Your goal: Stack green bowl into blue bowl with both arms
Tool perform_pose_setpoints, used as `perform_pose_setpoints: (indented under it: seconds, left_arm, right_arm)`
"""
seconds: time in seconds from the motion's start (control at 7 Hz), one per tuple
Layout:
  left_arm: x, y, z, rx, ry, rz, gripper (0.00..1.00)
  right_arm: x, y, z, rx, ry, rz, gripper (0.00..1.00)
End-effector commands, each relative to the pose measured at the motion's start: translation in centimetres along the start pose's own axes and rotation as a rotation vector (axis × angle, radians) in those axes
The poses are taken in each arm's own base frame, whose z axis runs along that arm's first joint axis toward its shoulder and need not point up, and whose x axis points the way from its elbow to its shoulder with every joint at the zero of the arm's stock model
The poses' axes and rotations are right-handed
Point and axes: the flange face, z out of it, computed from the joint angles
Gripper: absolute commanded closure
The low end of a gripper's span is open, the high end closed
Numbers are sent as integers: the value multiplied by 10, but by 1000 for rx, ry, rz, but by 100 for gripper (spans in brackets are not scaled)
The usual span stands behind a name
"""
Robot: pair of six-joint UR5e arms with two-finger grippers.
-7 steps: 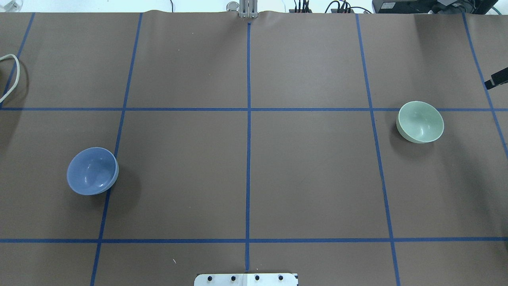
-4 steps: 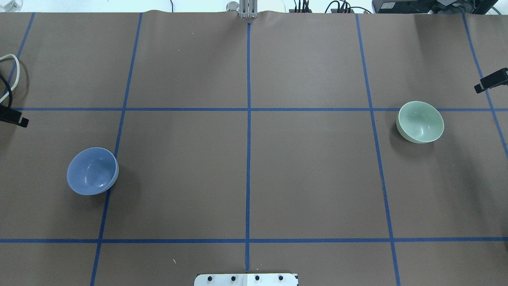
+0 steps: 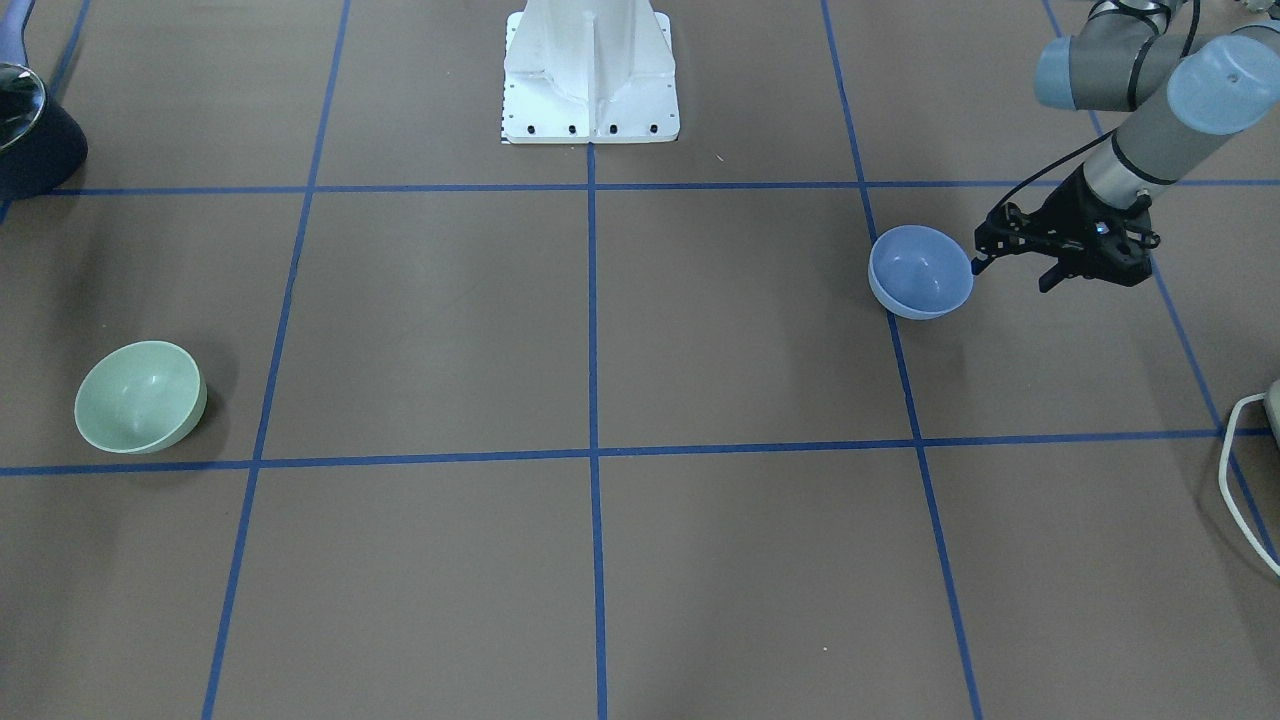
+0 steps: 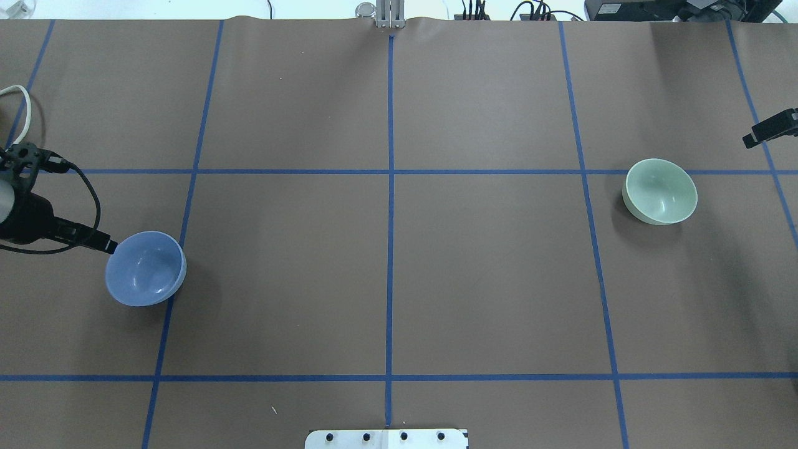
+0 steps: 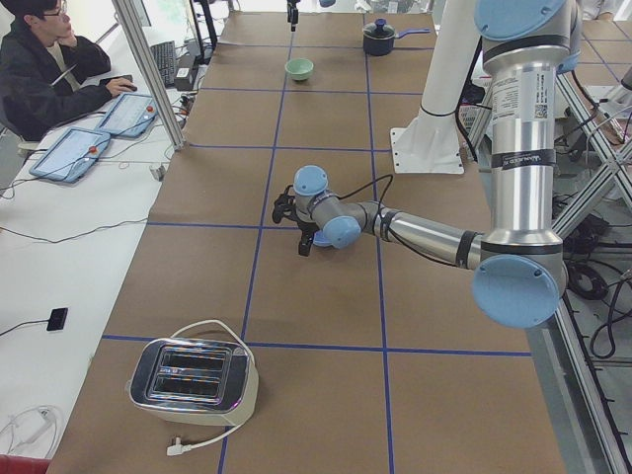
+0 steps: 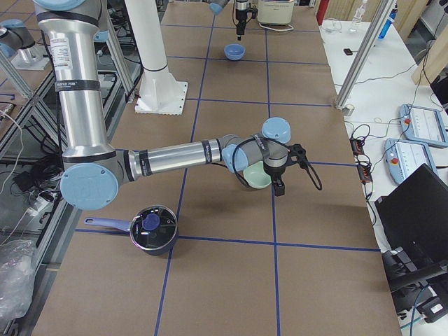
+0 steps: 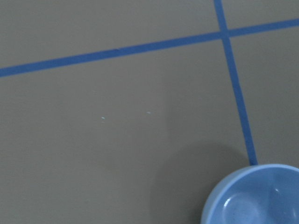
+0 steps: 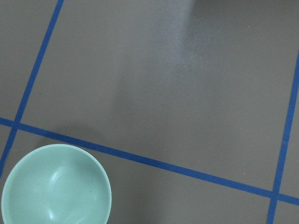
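Note:
The blue bowl is empty and spreads out to a wide opening (image 3: pixel 921 271). The green bowl (image 3: pixel 140 397) will go in nearly up to its rim when I lower it.
The blue bowl (image 4: pixel 145 269) stands upright on the left of the table, also in the front view (image 3: pixel 920 270) and the left wrist view (image 7: pixel 254 196). The green bowl (image 4: pixel 661 191) stands upright on the right, also in the front view (image 3: pixel 140 397) and the right wrist view (image 8: pixel 56 186). My left gripper (image 3: pixel 1010 275) is open and empty, one fingertip at the blue bowl's outer rim (image 4: pixel 110 246). Of my right gripper only one black finger (image 4: pixel 770 129) shows at the right edge, beyond the green bowl and apart from it; I cannot tell its state.
A dark pot with a lid (image 6: pixel 152 229) stands near the right arm's end of the table. A toaster (image 5: pixel 193 380) with a white cable (image 4: pixel 19 112) stands at the left end. The white pedestal base (image 3: pixel 590 70) is at the robot's side.
My left gripper has come in from the left edge and moved right and nearer, up to the blue bowl's rim. The right finger has edged slightly inward. Both bowls are unmoved.

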Motion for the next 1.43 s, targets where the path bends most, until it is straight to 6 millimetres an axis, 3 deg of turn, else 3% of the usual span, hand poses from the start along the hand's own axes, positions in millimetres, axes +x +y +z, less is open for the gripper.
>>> perform_pose_setpoints:
  seconds: [0.0,0.57,0.86,1.0,1.29]
  left_arm:
    - [14,7,15,-24,11,26,40]
    - [17,1,27,-37,10,31,48]
    - [23,-3,26,-29,18,36,100]
    - [27,-6,22,-11,22,28,100]
    - [78,-36,-4,84,110,-69,100]
  right_arm:
    - [0,0,2,-2,0,0,0]
    - [4,2,7,-12,1,7,0]
    - [3,1,6,-11,1,6,0]
    - [3,1,6,-11,1,6,0]
    - [3,1,6,-10,1,5,0]
